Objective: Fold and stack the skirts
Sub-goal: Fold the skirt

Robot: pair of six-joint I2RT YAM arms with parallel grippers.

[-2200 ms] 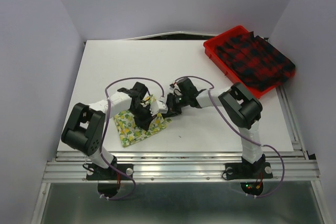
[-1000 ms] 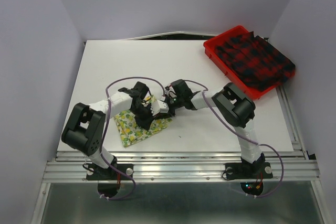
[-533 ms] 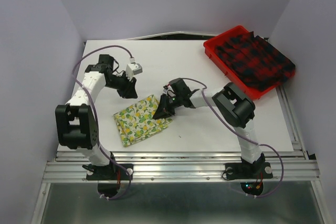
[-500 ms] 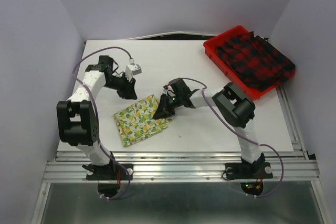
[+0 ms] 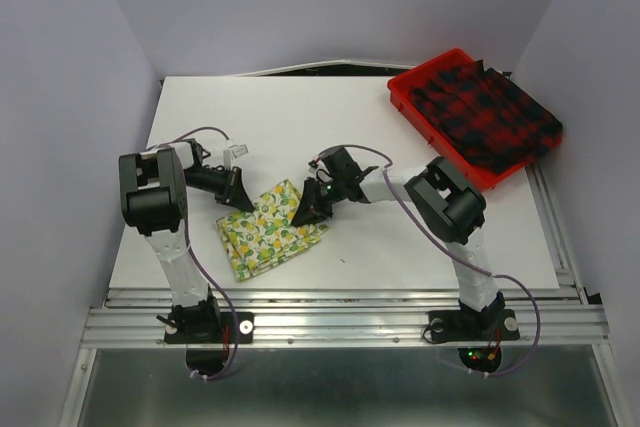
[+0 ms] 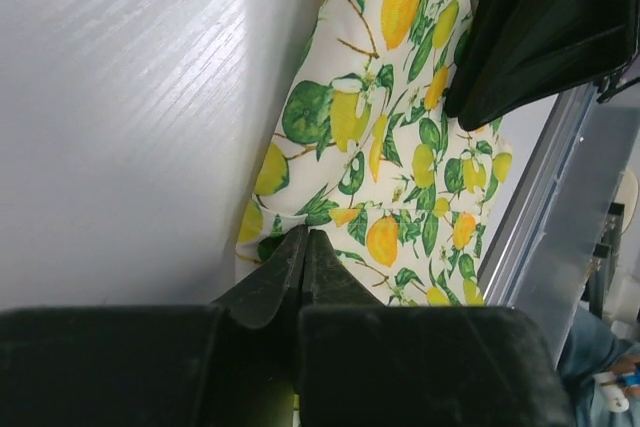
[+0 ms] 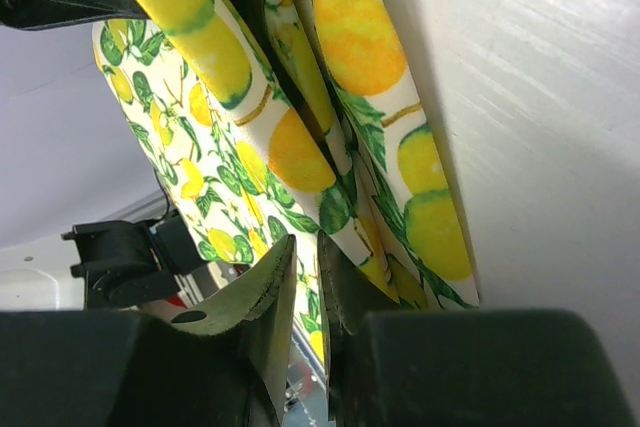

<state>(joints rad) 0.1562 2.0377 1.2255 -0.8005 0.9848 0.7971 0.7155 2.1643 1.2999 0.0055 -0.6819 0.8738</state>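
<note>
The folded lemon-print skirt [image 5: 262,237] is crooked near the front rail. My grippers should slide the skirt back toward the table's middle [image 5: 292,162] and straighten it before stacking.
The cream-yellow lemon-print skirt [image 5: 268,231] lies folded on the white table near the front left. It fills the left wrist view [image 6: 390,157] and the right wrist view [image 7: 300,147], where its stacked layers show edge-on. My left gripper [image 5: 240,193] is shut, with its tips [image 6: 305,237] touching the skirt's back edge. My right gripper [image 5: 304,211] is at the skirt's right corner. Its jaws [image 7: 305,244] are closed to a thin, empty slit against the folded edge. The red-and-black plaid skirt [image 5: 487,115] lies bunched in the red tray.
The red plastic tray [image 5: 402,88] stands at the back right corner and overhangs the table's right edge. Grey walls close in the left, back and right. A metal rail [image 5: 340,322] runs along the front edge by the arm bases.
The left gripper left the skirt, swung out to the back left, then came back down to the skirt's back edge. The right gripper stayed at the skirt's right corner. The skirt now lies uncovered.
</note>
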